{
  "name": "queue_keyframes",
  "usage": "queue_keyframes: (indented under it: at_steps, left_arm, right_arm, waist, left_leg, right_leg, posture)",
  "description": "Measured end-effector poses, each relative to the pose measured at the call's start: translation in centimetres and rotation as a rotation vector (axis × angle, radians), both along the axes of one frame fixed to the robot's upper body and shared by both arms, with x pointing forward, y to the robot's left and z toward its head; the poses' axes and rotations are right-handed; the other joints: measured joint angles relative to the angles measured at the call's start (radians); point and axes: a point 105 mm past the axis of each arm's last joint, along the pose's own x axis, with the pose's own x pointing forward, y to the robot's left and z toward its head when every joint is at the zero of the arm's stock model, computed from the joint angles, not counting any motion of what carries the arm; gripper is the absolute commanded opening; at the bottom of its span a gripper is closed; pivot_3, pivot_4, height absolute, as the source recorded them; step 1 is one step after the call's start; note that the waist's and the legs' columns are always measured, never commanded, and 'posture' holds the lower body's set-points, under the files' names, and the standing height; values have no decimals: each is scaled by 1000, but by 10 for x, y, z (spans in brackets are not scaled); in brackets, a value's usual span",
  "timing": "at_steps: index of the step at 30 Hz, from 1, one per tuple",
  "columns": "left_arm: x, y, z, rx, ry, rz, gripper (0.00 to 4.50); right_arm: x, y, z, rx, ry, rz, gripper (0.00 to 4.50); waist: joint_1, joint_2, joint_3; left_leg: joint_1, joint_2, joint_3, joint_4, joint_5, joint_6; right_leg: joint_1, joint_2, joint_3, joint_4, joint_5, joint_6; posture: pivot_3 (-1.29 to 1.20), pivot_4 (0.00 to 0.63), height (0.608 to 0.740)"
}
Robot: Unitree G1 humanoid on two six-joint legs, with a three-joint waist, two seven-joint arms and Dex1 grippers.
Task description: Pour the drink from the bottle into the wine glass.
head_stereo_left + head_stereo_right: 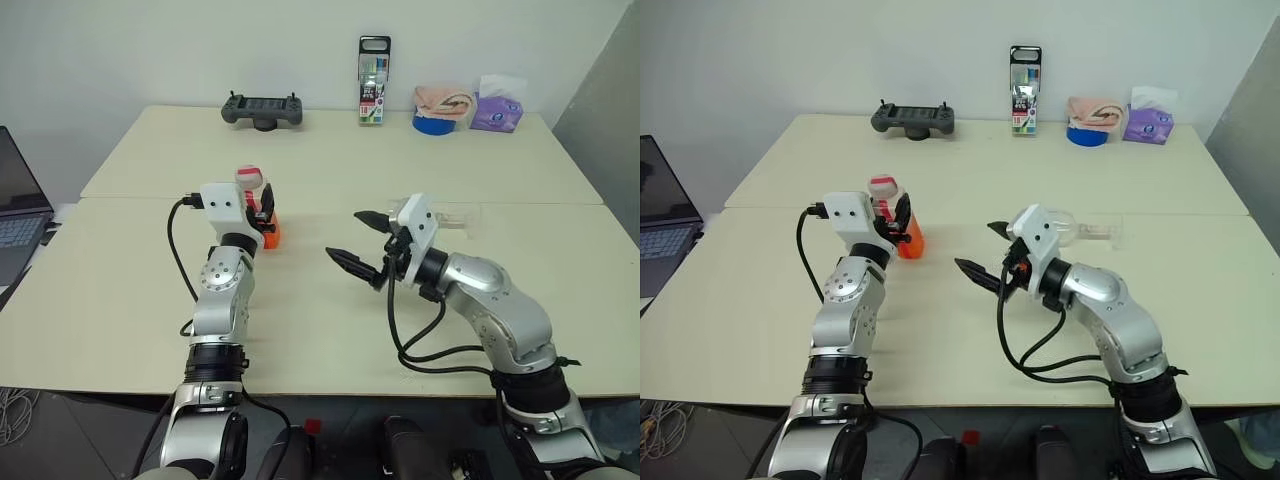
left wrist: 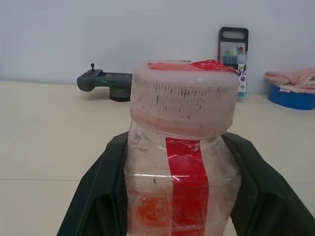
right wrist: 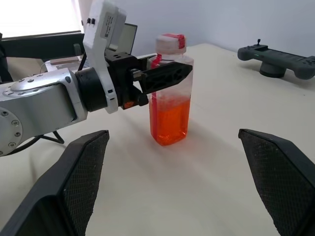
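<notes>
The capped bottle [image 1: 910,241] is standing far from my open right gripper. Next, my left gripper moves the bottle nearer so that my right gripper can grip the cap.
The bottle [image 3: 170,108], clear plastic with a red-and-white cap, stands on the table left of centre, the orange drink [image 3: 169,120] filling its lower half. My left gripper [image 1: 263,212] is shut on the bottle just below the cap, one black finger [image 2: 98,196] on each side. My right gripper [image 1: 352,240] hovers open to the right of the bottle, pointing toward it, with nothing between its fingers [image 3: 74,167]. The wine glass [image 1: 1085,228] appears to lie on its side on the table just behind my right wrist, partly hidden by it.
Along the table's far edge sit a dark game controller [image 1: 262,108], a tall black-topped marker case [image 1: 373,80], a blue bowl holding a cloth [image 1: 440,110] and a purple tissue pack [image 1: 497,108]. A laptop [image 1: 15,205] stands off the table's left side.
</notes>
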Motion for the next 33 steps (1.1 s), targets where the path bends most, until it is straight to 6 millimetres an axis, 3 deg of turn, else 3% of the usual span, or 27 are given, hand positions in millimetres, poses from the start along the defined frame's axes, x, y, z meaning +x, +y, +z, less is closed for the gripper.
queue_keyframes:
  at_steps: [6, 10, 13, 16, 20, 24, 31, 33]
  left_arm:
    - [-3, 6, 6, 25, 0, -104, 2131]
    - [-24, -22, 26, 149, -43, -402, 2131]
    - [-38, -41, 30, 187, -58, -536, 2131]
    - [-47, -59, 20, 199, -29, -622, 2131]
    - [-56, -79, 7, 180, 11, -700, 2131]
    - [-64, -97, 8, 152, 0, -744, 2131]
    - [-71, -102, 7, 132, 3, -750, 2131]
    - [-71, -103, 6, 132, 10, -751, 2131]
  right_arm:
    - [2, -11, 38, 63, -12, -30, 4500]
    - [7, -18, 75, 59, -52, -116, 4500]
    - [3, -9, 69, 67, 3, -103, 4500]
    - [2, 0, 62, 57, 35, -95, 4500]
    - [1, 6, 56, 24, 35, -103, 4500]
    - [-1, 15, 50, -9, 41, -95, 4500]
    - [5, 12, 34, -29, 87, -150, 4500]
    - [4, 14, 35, -21, 89, -149, 4112]
  waist:
    - [-3, 0, 1]
    - [-3, 0, 0]
    - [-3, 0, 0]
    - [-3, 0, 0]
    - [-3, 0, 0]
    - [-3, 0, 0]
    - [-3, 0, 0]
    - [-3, 0, 0]
  left_leg:
    - [-2, 0, 1, 0, 0, 0]
    - [-5, 1, 1, -1, 1, -1]
    - [-5, 1, 1, -2, 0, -1]
    - [-5, 0, 2, -2, 0, -1]
    - [-5, 0, 2, -1, 0, -1]
    - [-5, 1, 2, 0, 1, 0]
    - [-5, 1, 3, 0, 1, 0]
    - [-5, 1, 3, 0, 1, 0]
  right_leg:
    - [-3, 0, 0, 2, 2, -4]
    - [-6, 0, 1, 2, 3, -5]
    - [-7, 0, 1, 2, 3, -5]
    - [-7, 0, 2, 2, 3, -5]
    - [-7, 0, 2, 2, 3, -5]
    - [-7, 1, 2, 2, 3, -4]
    - [-7, 1, 2, 2, 3, -4]
    - [-7, 1, 2, 2, 3, -4]
  posture:
    - [0, 150, 740]
    - [0, 150, 740]
    - [0, 150, 740]
    - [0, 150, 740]
    - [0, 150, 740]
    - [0, 150, 740]
    - [0, 150, 740]
    - [0, 150, 740]
